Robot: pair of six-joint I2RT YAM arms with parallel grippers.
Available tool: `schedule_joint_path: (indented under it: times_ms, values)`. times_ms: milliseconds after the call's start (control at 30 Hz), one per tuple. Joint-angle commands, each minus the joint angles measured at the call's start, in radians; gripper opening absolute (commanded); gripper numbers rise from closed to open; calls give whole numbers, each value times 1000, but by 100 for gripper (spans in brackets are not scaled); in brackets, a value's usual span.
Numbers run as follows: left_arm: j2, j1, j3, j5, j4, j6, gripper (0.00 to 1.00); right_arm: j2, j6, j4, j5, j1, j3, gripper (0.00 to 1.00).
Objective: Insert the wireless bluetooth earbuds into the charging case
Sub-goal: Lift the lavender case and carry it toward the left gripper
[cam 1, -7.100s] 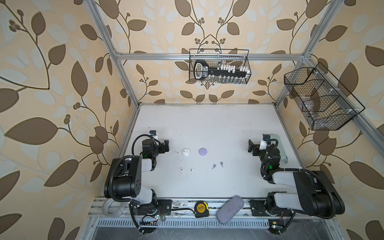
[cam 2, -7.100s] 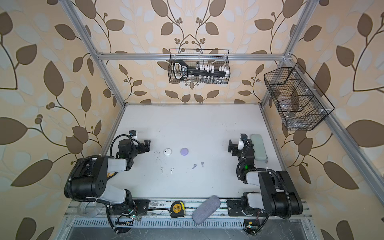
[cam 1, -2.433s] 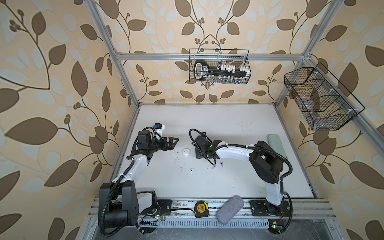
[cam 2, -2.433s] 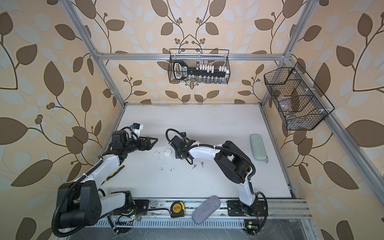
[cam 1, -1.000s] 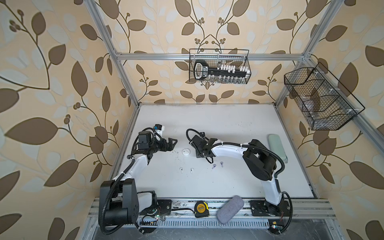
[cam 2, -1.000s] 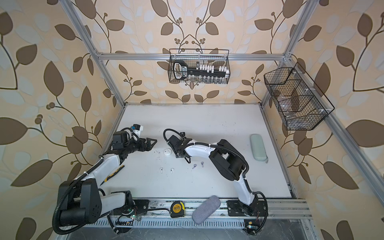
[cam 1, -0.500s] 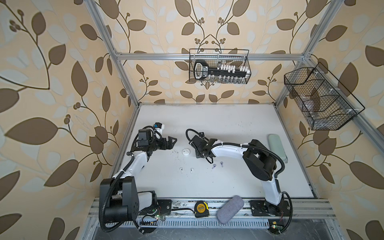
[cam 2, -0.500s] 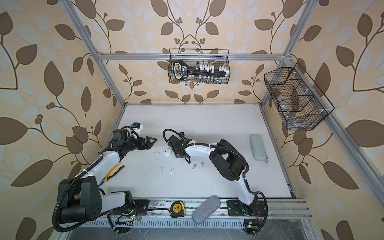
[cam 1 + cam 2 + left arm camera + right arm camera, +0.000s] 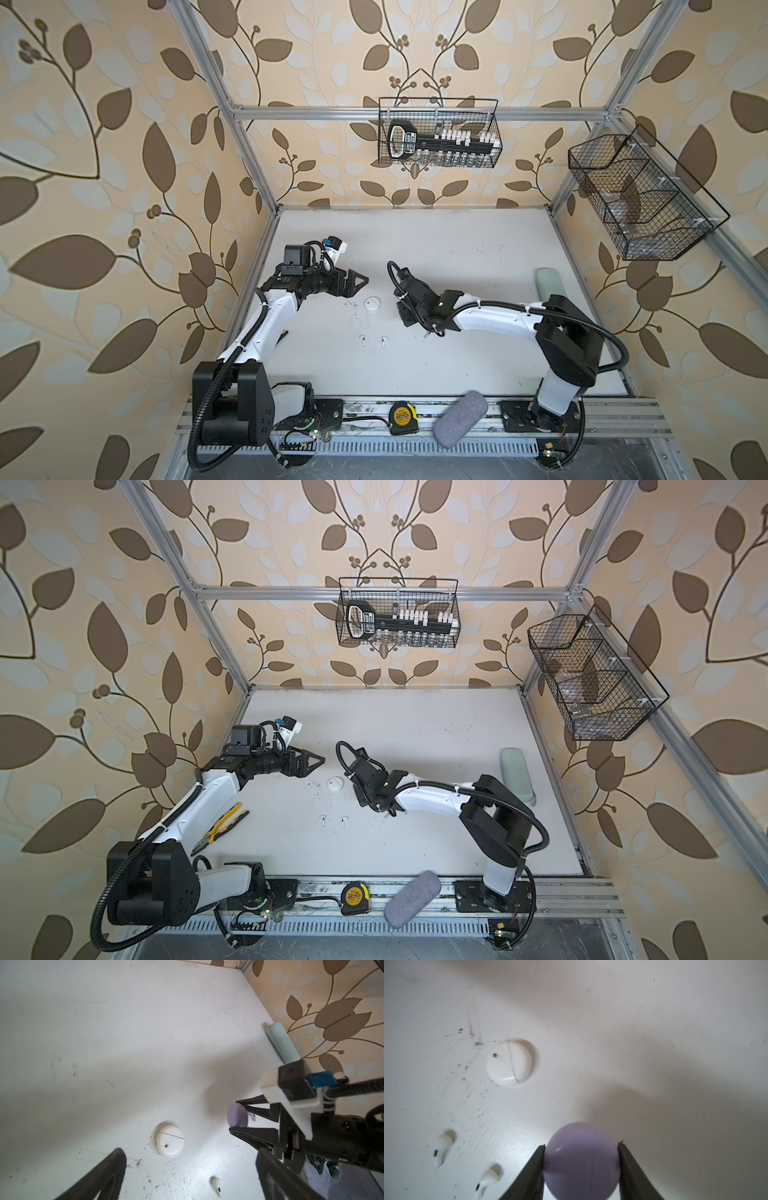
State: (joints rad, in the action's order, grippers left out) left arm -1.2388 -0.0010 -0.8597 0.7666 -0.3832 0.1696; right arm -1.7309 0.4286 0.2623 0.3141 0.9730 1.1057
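The lavender case's front point(image 9: 236, 1115) sticks out of the robot's right gripper, so the left gripper keeps moving toward that case point(image 9: 581, 1160) and closes on its free sides.
My right gripper point(image 9: 581, 1145) is shut on the round lavender charging case point(image 9: 581, 1165), a finger pressing each side. In both top views the gripper point(image 9: 406, 316) point(image 9: 362, 798) hides that case. A closed white charging case point(image 9: 372, 304) point(image 9: 509, 1062) lies on the table just left of it. Two white earbuds point(image 9: 363, 340) point(image 9: 383, 340) lie in front of the white case, also seen in the right wrist view point(image 9: 441, 1147) point(image 9: 486, 1182). A lavender earbud point(image 9: 252, 1116) peeks out behind the held case. My left gripper point(image 9: 353, 282) point(image 9: 190, 1153) hovers open, left of the white case, holding nothing.
Yellow-handled pliers point(image 9: 220, 827) lie under the left arm. A mint-green case point(image 9: 548, 282) rests by the right wall. A tape measure point(image 9: 401, 419) and a grey pouch point(image 9: 459, 417) sit on the front rail. Wire baskets point(image 9: 440, 133) point(image 9: 640, 195) hang on the walls.
Both arms have left their rest poses; my right gripper reached across and closed on the lavender case. Over the last second the left gripper shifted slightly toward the back; the right drew back a little.
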Motion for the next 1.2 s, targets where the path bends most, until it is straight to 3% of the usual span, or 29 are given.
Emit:
schedule_joint_path:
  times_ms: [0, 300, 500, 733, 1167]
  values:
    - [27, -39, -87, 101, -162, 86, 99, 102, -122, -94, -30, 32, -65, 14]
    - [-8, -164, -230, 147, -395, 149, 99, 312, -213, -96, 59, 98, -128, 12]
    - [-8, -219, -256, 177, -394, 92, 99, 408, -231, -68, 144, 129, -113, 13]
    - [-14, -276, -244, 183, -322, 4, 98, 430, -226, -33, 180, 161, -107, 13]
    - [-66, -369, -271, 181, -381, 7, 79, 393, -226, -43, 168, 194, -87, 12]
